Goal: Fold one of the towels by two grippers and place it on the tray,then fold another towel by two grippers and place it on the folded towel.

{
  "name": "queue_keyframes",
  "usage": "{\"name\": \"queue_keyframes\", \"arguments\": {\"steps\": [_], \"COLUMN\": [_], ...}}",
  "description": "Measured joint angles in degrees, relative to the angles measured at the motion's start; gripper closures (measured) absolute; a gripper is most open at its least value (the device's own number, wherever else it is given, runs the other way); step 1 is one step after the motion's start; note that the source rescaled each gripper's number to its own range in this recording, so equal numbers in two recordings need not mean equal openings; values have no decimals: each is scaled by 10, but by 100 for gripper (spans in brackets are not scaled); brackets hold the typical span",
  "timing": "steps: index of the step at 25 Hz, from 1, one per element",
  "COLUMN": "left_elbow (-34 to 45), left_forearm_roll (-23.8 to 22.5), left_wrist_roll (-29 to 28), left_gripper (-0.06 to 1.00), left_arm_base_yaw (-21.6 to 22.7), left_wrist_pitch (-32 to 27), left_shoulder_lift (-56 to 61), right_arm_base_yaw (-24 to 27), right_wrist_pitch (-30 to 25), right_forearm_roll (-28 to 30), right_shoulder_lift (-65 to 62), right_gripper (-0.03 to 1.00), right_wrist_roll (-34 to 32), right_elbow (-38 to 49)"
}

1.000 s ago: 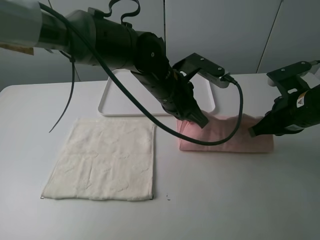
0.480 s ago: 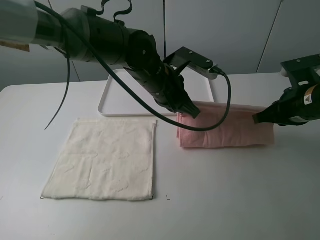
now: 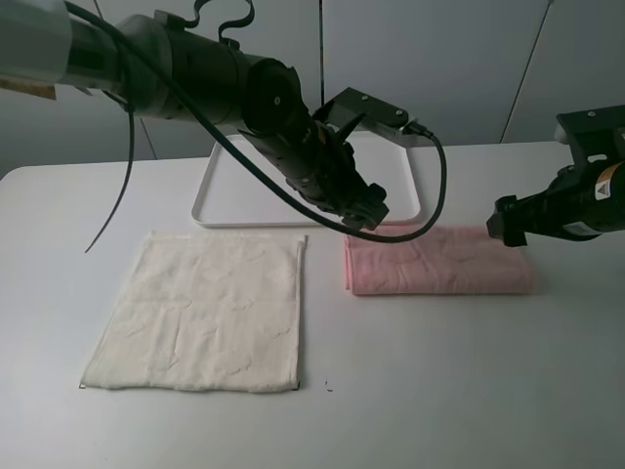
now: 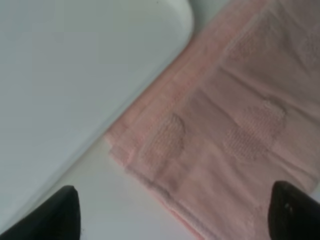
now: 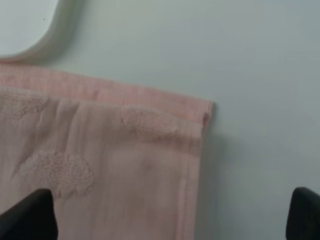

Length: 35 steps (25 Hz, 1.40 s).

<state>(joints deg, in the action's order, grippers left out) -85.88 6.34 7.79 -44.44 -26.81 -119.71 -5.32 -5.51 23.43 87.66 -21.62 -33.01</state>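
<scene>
I should turn my left gripper square and lower it astride the end (image 3: 349,266) facing the cream towel, because it is hanging at a slant across the pink towel's tray-side corner (image 4: 115,141).
A pink towel (image 3: 439,259) lies folded into a long strip on the table, right of centre, just in front of the white tray (image 3: 244,195). A cream towel (image 3: 205,313) lies spread flat at the front left. My left gripper (image 3: 369,211) is open and empty, hovering over the pink towel's far left corner (image 4: 210,130). My right gripper (image 3: 506,229) is open and empty above the towel's right end (image 5: 125,165). In each wrist view (image 4: 175,217) (image 5: 165,217) the fingertips stand wide apart with towel and bare table between them.
The tray holds nothing; its corner shows in the left wrist view (image 4: 75,60) and the right wrist view (image 5: 20,25). The left arm and its cable (image 3: 430,210) reach over the tray. White table (image 3: 439,391) lies in front of both towels.
Both grippers let go of the pink towel's folded-over edge and let it drop. The towel has settled flat as a folded strip. The right gripper moved back and up.
</scene>
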Motion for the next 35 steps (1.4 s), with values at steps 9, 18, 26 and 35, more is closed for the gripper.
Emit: {"name": "queue_keyframes", "arguments": {"steps": [9, 18, 26, 35], "left_elbow": [-96, -154, -232, -291], "left_forearm_roll": [14, 86, 27, -1], "left_wrist_roll": [-83, -59, -155, -209], "left_gripper": [-3, -3, -3, -3], "left_arm_base_yaw": [32, 32, 32, 25], "left_wrist_pitch": [-150, -226, -298, -338], "left_shoulder_lift": [-49, -87, -151, -202], "right_arm_base_yaw": [8, 73, 81, 81], "right_wrist_pitch": [-243, -357, -374, -352], "right_forearm_roll": [-114, -320, -332, -331], "right_shoulder_lift": [45, 115, 165, 188], "right_gripper": [-3, -3, -3, -3], "right_wrist_roll": [84, 269, 294, 296], "right_elbow": [-160, -256, -258, -261]}}
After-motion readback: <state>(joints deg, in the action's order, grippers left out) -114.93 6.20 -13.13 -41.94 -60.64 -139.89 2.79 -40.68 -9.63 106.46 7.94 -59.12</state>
